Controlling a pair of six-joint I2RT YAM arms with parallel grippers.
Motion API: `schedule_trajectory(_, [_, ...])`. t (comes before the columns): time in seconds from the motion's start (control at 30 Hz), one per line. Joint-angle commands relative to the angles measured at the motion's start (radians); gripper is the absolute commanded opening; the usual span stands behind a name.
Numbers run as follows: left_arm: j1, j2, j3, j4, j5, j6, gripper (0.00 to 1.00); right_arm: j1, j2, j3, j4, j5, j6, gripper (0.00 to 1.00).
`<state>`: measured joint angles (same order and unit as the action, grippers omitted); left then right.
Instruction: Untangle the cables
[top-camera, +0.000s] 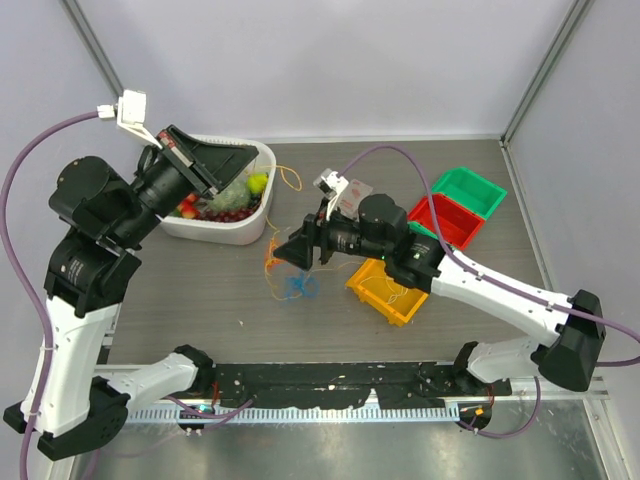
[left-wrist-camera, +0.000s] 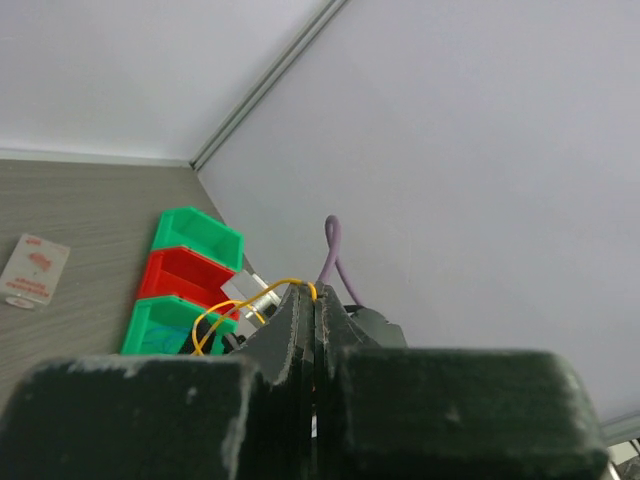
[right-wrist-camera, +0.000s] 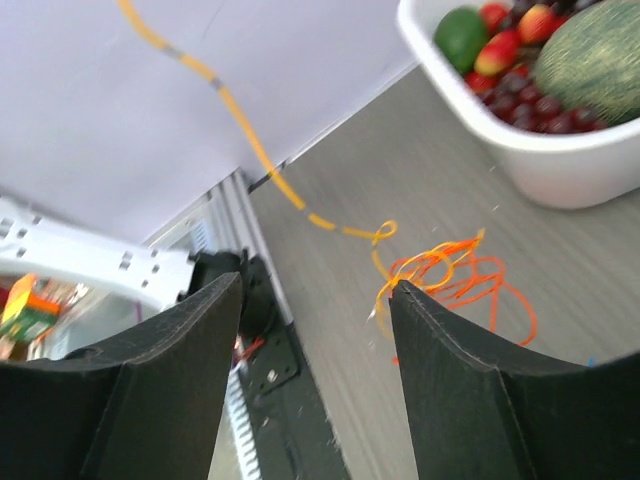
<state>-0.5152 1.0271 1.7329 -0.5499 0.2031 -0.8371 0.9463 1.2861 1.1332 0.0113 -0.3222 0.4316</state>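
Note:
My left gripper should hand the orange-yellow cable (top-camera: 289, 171) to my right gripper, because it is holding the cable above the white fruit tub, far from the red bin (top-camera: 458, 218).
My left gripper (top-camera: 254, 152) is raised above the white fruit tub (top-camera: 232, 232) and is shut on a thin orange-yellow cable (left-wrist-camera: 248, 297); its jaws are pressed together at the tip (left-wrist-camera: 312, 291). That cable (top-camera: 291, 178) hangs down to a small tangle of orange, red and blue cables (top-camera: 286, 277) on the table. My right gripper (top-camera: 281, 254) is open and empty, low over the table just right of the tangle. In the right wrist view the orange-red tangle (right-wrist-camera: 455, 276) lies beside the right finger (right-wrist-camera: 435, 335), and the yellow cable (right-wrist-camera: 262, 158) runs in a slack curve up to the left. I see no white cable.
The white tub (right-wrist-camera: 545, 165) holds fruit at the back left. A yellow bin (top-camera: 386, 290), a red bin (top-camera: 447, 219) and a green bin (top-camera: 471, 189) stand on the right. The black base rail (top-camera: 330, 385) runs along the near edge. A small card (left-wrist-camera: 35, 268) lies on the table.

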Motion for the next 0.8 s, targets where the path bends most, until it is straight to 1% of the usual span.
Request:
schedule_trajectory(0.0, [0.003,-0.007,-0.003,0.122,0.030,-0.056,0.00,0.016,0.065,0.045,0.144,0.187,-0.019,0.62])
schedule_trajectory(0.03, [0.003,-0.001,-0.001,0.136,0.038,-0.069,0.00,0.017,0.080,0.066,0.136,0.199,-0.021,0.57])
schedule_trajectory(0.07, [0.003,0.002,-0.001,0.151,0.044,-0.080,0.00,0.023,0.113,0.071,0.127,0.221,-0.022,0.48])
schedule_trajectory(0.13, [0.003,0.014,0.002,0.198,0.053,-0.109,0.00,0.029,0.149,0.056,0.156,0.212,-0.017,0.45])
schedule_trajectory(0.23, [0.003,0.036,0.017,0.260,0.074,-0.152,0.00,0.037,0.197,-0.027,0.243,0.258,0.024,0.42])
schedule_trajectory(0.33, [0.003,0.062,0.066,0.274,0.090,-0.171,0.00,0.037,0.284,-0.078,0.302,0.278,0.042,0.36])
schedule_trajectory(0.43, [0.003,0.091,0.138,0.263,0.084,-0.157,0.00,0.035,0.366,-0.151,0.334,0.287,0.042,0.35])
schedule_trajectory(0.53, [0.003,0.152,0.330,0.171,0.062,-0.084,0.00,0.031,0.381,-0.233,0.348,0.278,0.039,0.37])
schedule_trajectory(0.6, [0.004,0.204,0.489,0.095,0.048,-0.033,0.00,0.031,0.374,-0.282,0.357,0.291,0.015,0.41])
schedule_trajectory(0.63, [0.003,0.229,0.548,0.064,0.038,-0.011,0.00,0.023,0.375,-0.302,0.349,0.299,0.006,0.44])
schedule_trajectory(0.67, [0.003,0.246,0.598,0.048,0.030,0.003,0.00,0.019,0.378,-0.309,0.346,0.290,0.003,0.44])
schedule_trajectory(0.73, [0.003,0.258,0.629,0.050,0.013,0.024,0.00,0.000,0.372,-0.329,0.326,0.291,-0.004,0.48])
schedule_trajectory(0.77, [0.003,0.254,0.617,0.060,0.007,0.024,0.00,-0.001,0.357,-0.331,0.320,0.288,-0.010,0.50])
